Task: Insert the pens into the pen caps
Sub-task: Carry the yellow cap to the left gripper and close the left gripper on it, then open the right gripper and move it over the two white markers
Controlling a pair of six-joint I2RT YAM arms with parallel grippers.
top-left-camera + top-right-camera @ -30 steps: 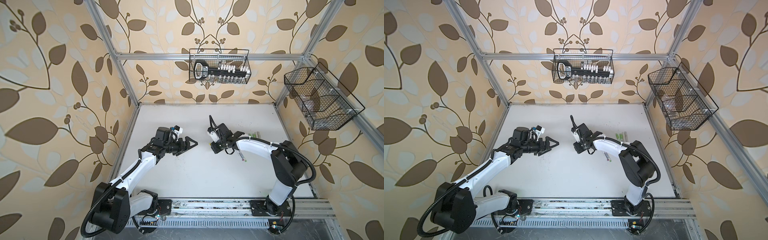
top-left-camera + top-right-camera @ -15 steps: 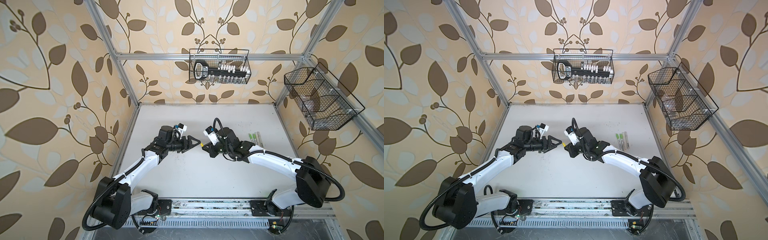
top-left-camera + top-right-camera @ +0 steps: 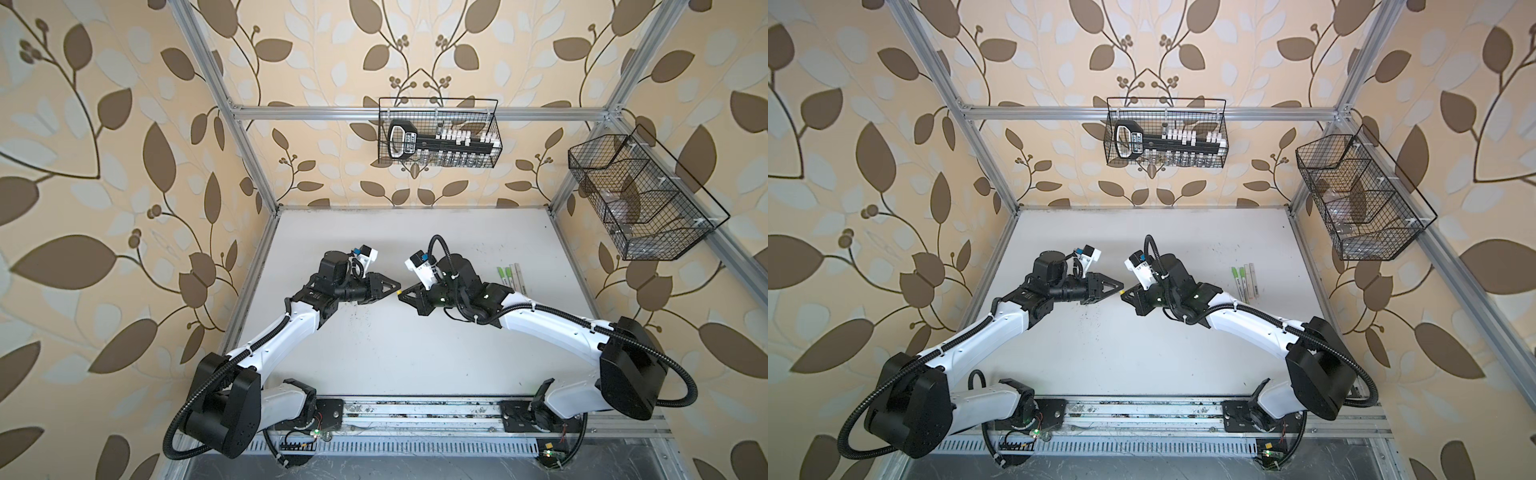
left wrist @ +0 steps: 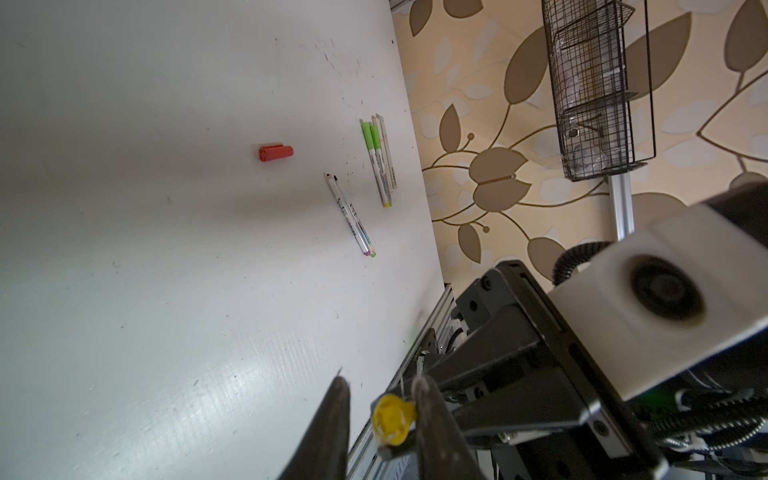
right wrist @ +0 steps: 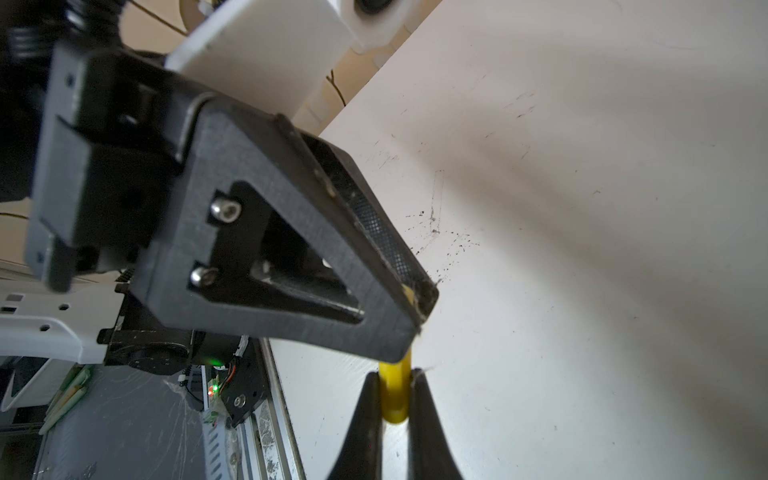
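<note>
The yellow pen cap (image 3: 399, 293) fills my right gripper, nearest the uncapped pens (image 4: 349, 214), so next my left gripper takes the cap and frees my right gripper for a pen.
My right gripper (image 5: 395, 384) is shut on a short yellow pen cap (image 5: 395, 395) and holds it above the middle of the table. My left gripper (image 4: 382, 399) meets it tip to tip in both top views (image 3: 397, 286) (image 3: 1120, 286). The cap's round end (image 4: 392, 417) lies between the left jaws. It touches one finger (image 4: 428, 411), and a gap shows on the other side. A red pen cap (image 4: 276, 152) lies on the table. Two uncapped pens (image 4: 351, 216) lie beside it, and further pens with lime green caps (image 4: 376, 158) (image 3: 510, 279) lie near the right edge.
A wire basket (image 3: 438, 133) holding a black tool hangs on the back wall. Another wire basket (image 3: 640, 199) hangs on the right wall. A metal rail (image 3: 415, 415) carrying both arm bases runs along the front edge of the white table (image 3: 415, 365).
The right arm has swung in to the middle. The right gripper has brought the yellow cap up to the left gripper, whose jaws have narrowed around it from wide open.
</note>
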